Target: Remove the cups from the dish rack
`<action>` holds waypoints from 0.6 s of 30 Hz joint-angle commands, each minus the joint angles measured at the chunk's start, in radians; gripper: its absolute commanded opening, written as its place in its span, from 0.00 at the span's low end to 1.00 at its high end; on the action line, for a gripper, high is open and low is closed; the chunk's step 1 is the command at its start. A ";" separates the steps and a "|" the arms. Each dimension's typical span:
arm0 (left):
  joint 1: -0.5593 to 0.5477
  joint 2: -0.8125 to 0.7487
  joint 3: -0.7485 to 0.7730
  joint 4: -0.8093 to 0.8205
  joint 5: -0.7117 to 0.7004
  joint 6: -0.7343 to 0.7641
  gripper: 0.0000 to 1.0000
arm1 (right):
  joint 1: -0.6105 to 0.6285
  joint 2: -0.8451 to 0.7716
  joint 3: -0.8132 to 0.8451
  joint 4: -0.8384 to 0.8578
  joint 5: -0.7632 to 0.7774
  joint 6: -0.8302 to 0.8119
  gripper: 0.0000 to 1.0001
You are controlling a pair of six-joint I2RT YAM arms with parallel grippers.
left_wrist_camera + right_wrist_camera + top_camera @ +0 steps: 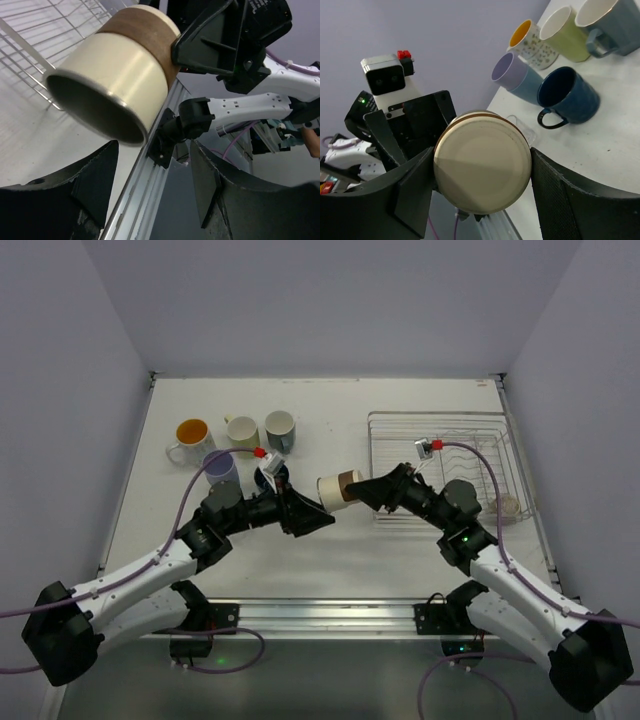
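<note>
Next, my right gripper hands the cream cup (332, 492) to my left gripper and then reaches into the rack, because the pale cup (509, 506) lies far from my left gripper.
My right gripper (362, 490) is shut on a cream cup with a brown band (338, 489) and holds it on its side above the table, left of the dish rack (440, 420). In the right wrist view its flat base (482, 167) sits between my fingers (560, 195). My left gripper (318, 520) is open and empty just beside the cup's mouth (95, 107); its fingers (225, 190) are spread below it. The orange-inside white (191, 435), yellow-green (241, 430), grey (279, 426), lavender (221, 465) and navy (567, 95) cups stand on the table at the back left.
A pale cup (508, 505) lies in the rack's right end. The rack's plate prongs (470, 455) stand behind my right arm. The table's metal front rail (320, 612) runs below both grippers. Walls close in the back and both sides.
</note>
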 commanded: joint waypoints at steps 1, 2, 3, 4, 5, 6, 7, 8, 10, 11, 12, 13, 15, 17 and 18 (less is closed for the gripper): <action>-0.053 0.027 0.039 0.159 -0.019 -0.044 0.63 | 0.033 0.045 -0.022 0.215 -0.060 0.056 0.31; -0.057 0.030 0.039 0.171 -0.025 -0.044 0.62 | 0.038 0.054 -0.030 0.238 -0.066 0.065 0.31; -0.057 0.029 0.039 0.177 -0.033 -0.044 0.60 | 0.045 0.062 -0.037 0.257 -0.072 0.080 0.31; -0.061 0.024 0.036 0.180 -0.051 -0.041 0.59 | 0.050 0.071 -0.052 0.281 -0.075 0.088 0.32; -0.061 0.020 0.034 0.186 -0.062 -0.039 0.59 | 0.053 0.072 -0.060 0.294 -0.074 0.096 0.32; -0.063 0.010 0.034 0.189 -0.071 -0.036 0.56 | 0.059 0.074 -0.069 0.309 -0.074 0.111 0.32; -0.063 0.007 0.031 0.189 -0.092 -0.027 0.53 | 0.065 0.082 -0.086 0.345 -0.075 0.120 0.32; -0.066 0.006 0.031 0.194 -0.102 -0.021 0.50 | 0.070 0.088 -0.091 0.358 -0.081 0.128 0.32; -0.066 0.007 0.036 0.194 -0.120 -0.004 0.29 | 0.090 0.102 -0.100 0.392 -0.084 0.146 0.32; -0.066 0.010 0.039 0.188 -0.122 0.004 0.12 | 0.095 0.114 -0.103 0.402 -0.085 0.149 0.33; -0.066 0.013 0.044 0.173 -0.125 0.025 0.00 | 0.099 0.115 -0.108 0.409 -0.083 0.154 0.37; -0.066 0.012 0.066 0.092 -0.146 0.047 0.00 | 0.099 0.115 -0.115 0.404 -0.080 0.154 0.55; -0.067 -0.006 0.097 -0.028 -0.189 0.115 0.00 | 0.099 0.089 -0.119 0.331 -0.057 0.133 0.80; -0.067 -0.019 0.142 -0.218 -0.266 0.172 0.00 | 0.099 0.022 -0.111 0.221 -0.033 0.094 0.99; -0.066 -0.016 0.184 -0.298 -0.292 0.233 0.00 | 0.098 -0.009 -0.102 0.088 0.013 0.041 0.99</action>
